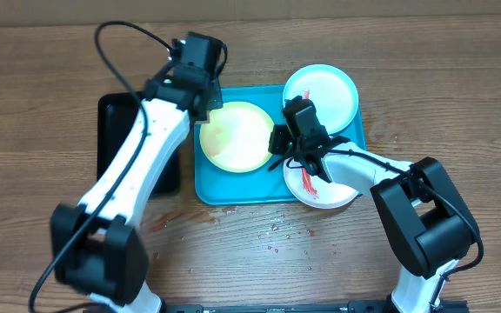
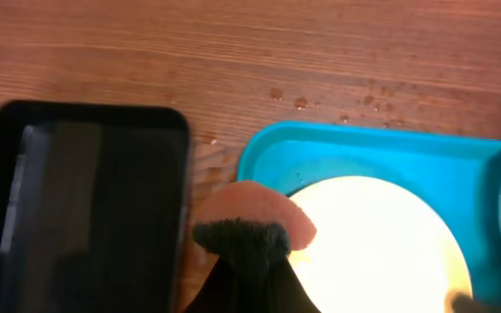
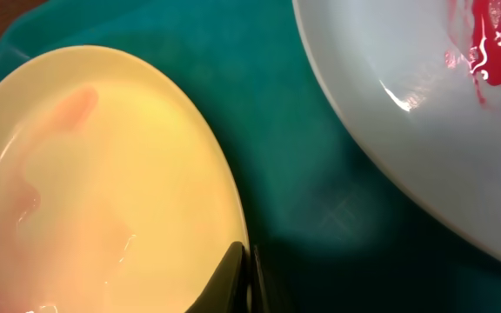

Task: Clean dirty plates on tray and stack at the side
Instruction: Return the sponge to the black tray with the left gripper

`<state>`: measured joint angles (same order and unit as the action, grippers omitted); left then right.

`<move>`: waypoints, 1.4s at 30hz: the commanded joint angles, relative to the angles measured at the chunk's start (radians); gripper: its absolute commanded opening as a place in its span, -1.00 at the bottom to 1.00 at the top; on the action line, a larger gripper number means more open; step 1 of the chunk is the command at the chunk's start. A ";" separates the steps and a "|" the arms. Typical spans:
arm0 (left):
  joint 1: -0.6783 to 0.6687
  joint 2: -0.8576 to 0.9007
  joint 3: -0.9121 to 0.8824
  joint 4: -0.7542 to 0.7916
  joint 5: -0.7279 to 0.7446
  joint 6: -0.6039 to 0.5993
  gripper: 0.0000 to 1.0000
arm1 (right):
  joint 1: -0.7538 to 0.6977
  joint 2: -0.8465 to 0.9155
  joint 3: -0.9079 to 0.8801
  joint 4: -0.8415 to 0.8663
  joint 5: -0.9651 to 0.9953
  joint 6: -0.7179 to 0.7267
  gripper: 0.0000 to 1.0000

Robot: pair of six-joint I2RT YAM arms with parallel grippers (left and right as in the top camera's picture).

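Observation:
The yellow-green plate [image 3: 72, 209] has only a faint pink film on it, so my left gripper should keep going to the open black tray [image 1: 116, 130] and let go of the sponge there.
The turquoise tray [image 1: 233, 189] lies mid-table. On it is the yellow-green plate [image 1: 237, 135], showing only a faint pink film in the right wrist view [image 3: 85, 174]. The light blue plate [image 1: 320, 91] overlaps the tray's far right corner. The white plate [image 1: 329, 189], smeared red, sits at the tray's near right. My right gripper [image 1: 280, 146] is shut on the yellow-green plate's right rim [image 3: 243, 276]. My left gripper [image 1: 200, 106] is at that plate's far left edge, shut on a salmon-pink sponge [image 2: 259, 213] with a dark fuzzy face. A pale plate with a red smear [image 3: 485, 52] also shows.
A black tray [image 1: 116, 130] lies left of the turquoise one; it also shows in the left wrist view [image 2: 76, 200]. Water drops [image 2: 298, 103] and small red spots [image 1: 277, 230] dot the wooden table around the tray.

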<state>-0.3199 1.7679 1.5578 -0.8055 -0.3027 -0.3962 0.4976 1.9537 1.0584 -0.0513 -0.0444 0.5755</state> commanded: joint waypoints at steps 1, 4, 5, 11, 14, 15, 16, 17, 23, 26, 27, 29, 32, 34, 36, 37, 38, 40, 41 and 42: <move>0.006 -0.014 0.010 -0.065 -0.064 0.056 -0.92 | -0.007 0.010 0.011 -0.006 0.021 0.002 -0.93; 0.031 -0.013 0.001 -0.141 -0.128 0.055 -0.92 | -0.007 0.010 0.011 -0.006 0.017 0.002 -0.93; 0.046 -0.013 -0.006 -0.156 -0.135 0.055 -0.92 | -0.007 0.010 0.011 -0.006 0.016 0.001 -0.93; 0.180 -0.012 -0.069 -0.153 -0.028 0.082 -0.91 | -0.007 0.010 0.011 -0.010 -0.002 0.001 -0.93; 0.239 -0.012 -0.113 -0.117 0.068 0.141 -0.92 | -0.007 0.010 0.011 -0.017 -0.002 0.001 -0.93; 0.254 -0.012 -0.132 -0.101 0.080 0.163 -0.92 | -0.007 0.010 0.011 -0.018 -0.002 0.000 -0.93; 0.265 -0.012 -0.150 -0.087 0.091 0.183 -0.92 | -0.007 0.010 0.011 -0.019 -0.002 0.000 -0.93; 0.278 -0.012 -0.176 -0.066 0.101 0.203 -0.92 | -0.007 0.010 0.011 -0.021 -0.002 -0.003 -0.93; 0.338 -0.012 -0.338 0.106 0.189 0.242 -0.92 | -0.007 0.010 0.011 -0.033 -0.001 -0.006 -0.93; 0.362 -0.012 -0.385 0.163 0.201 0.261 -0.92 | -0.007 0.010 0.011 -0.046 -0.001 -0.007 -0.93; 0.366 -0.012 -0.394 0.175 0.199 0.271 -0.91 | -0.007 0.010 0.011 -0.048 -0.001 -0.007 -0.93; 0.367 -0.012 -0.416 0.206 0.195 0.292 -0.92 | -0.007 0.010 0.011 -0.050 -0.001 -0.007 -0.93; 0.367 -0.012 -0.438 0.241 0.192 0.294 -0.92 | -0.007 0.010 0.011 -0.052 -0.001 -0.007 -0.93; 0.367 -0.012 -0.442 0.252 0.192 0.291 -0.54 | -0.007 0.010 0.011 -0.056 -0.001 -0.007 -0.93; 0.367 -0.012 -0.442 0.257 0.192 0.291 0.19 | -0.007 0.010 0.013 -0.064 -0.001 -0.007 -0.93; 0.367 -0.012 -0.441 0.257 0.192 0.291 0.56 | -0.007 0.010 0.018 -0.072 -0.001 -0.011 -0.93; 0.367 -0.012 -0.440 0.257 0.192 0.286 0.94 | -0.007 0.010 0.024 -0.081 -0.002 -0.025 -0.93; 0.367 -0.013 -0.432 0.251 0.198 0.268 1.00 | -0.007 0.010 0.049 -0.113 -0.001 -0.060 -0.93; 0.367 -0.014 -0.422 0.241 0.203 0.259 1.00 | -0.007 0.010 0.066 -0.135 0.003 -0.071 -0.93; 0.367 -0.016 -0.411 0.230 0.209 0.254 1.00 | -0.007 0.010 0.085 -0.159 0.007 -0.084 -0.93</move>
<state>0.0475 1.7546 1.1233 -0.5613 -0.1181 -0.1272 0.4973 1.9537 1.1080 -0.1734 -0.0483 0.5446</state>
